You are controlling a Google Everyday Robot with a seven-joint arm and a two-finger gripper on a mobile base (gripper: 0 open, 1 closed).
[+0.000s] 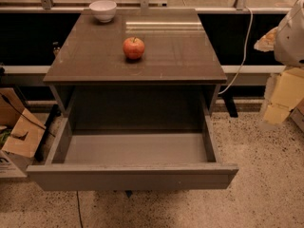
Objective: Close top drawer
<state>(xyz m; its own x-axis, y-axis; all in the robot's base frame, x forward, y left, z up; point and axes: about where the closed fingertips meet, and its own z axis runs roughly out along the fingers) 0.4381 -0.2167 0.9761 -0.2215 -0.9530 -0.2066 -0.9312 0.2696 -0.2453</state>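
Observation:
The top drawer [133, 178] will slide in square when the robot pushes one end of the drawer's front, because both sides [208, 137] run straight into the cabinet.
The top drawer [133, 177] is pulled far out of the grey-brown cabinet toward the camera. Its plain flat front panel has no handle and spans about the cabinet's width. The drawer's inside [135, 148] is bare. My gripper [281, 101] shows at the right edge of the view as pale yellowish parts under a white-grey arm housing [290, 32]. It hangs to the right of the cabinet, apart from the drawer, higher than the tabletop.
A red apple [134, 48] and a white bowl [103, 10] sit on the cabinet's tabletop [180, 56]. A cardboard box [16, 132] stands on the floor at the left. A white cable [242, 51] hangs behind the cabinet at the right. Speckled floor lies in front.

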